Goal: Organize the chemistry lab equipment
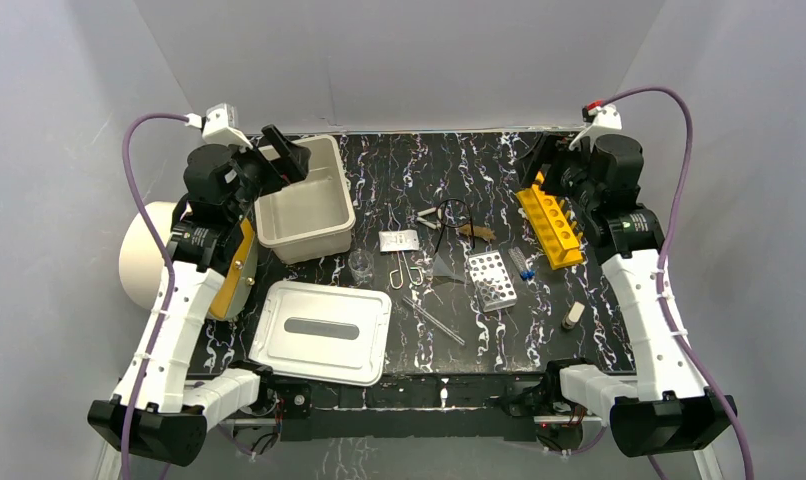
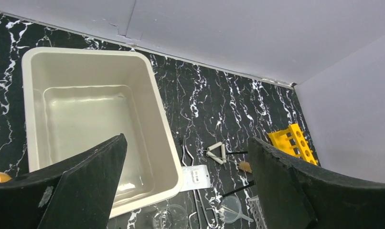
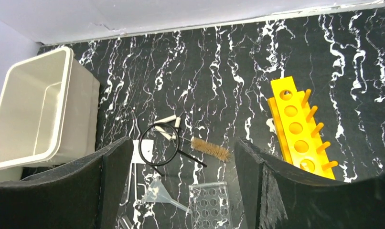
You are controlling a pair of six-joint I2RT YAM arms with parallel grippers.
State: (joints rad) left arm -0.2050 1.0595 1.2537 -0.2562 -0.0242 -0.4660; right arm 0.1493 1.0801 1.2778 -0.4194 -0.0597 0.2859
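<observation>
My left gripper is moving toward the black ring's rim (image 1: 456,200) at its bin-facing side and should keep going until the fingers are on either side of it, as the rim stands clear above the clay triangle and brush.
Small lab items lie mid-table: a clear beaker (image 1: 360,264), wire tongs (image 1: 407,270), a silver perforated rack (image 1: 491,279), blue-capped vials (image 1: 524,264), glass rods (image 1: 434,318) and a yellow tube rack (image 1: 551,226). My left gripper (image 1: 284,155) is open and empty, raised over the far left rim of the cream bin (image 1: 304,210). Its wrist view shows the bin (image 2: 162,138), tongs (image 2: 200,205) and beaker (image 2: 170,217) between the fingers (image 2: 85,186). My right gripper (image 1: 539,165) is open and empty above the yellow rack's far end (image 3: 295,129). The perforated rack (image 3: 209,205) lies to the near left of it.
The bin's lid (image 1: 322,332) lies at the near left. A black ring (image 3: 158,145), brush (image 3: 210,149), plastic funnel (image 3: 159,192), clay triangle (image 2: 217,153) and white packet (image 2: 196,175) lie among the items. A small white piece (image 1: 573,315) sits near right. A big cream cylinder (image 1: 144,255) stands off the left edge.
</observation>
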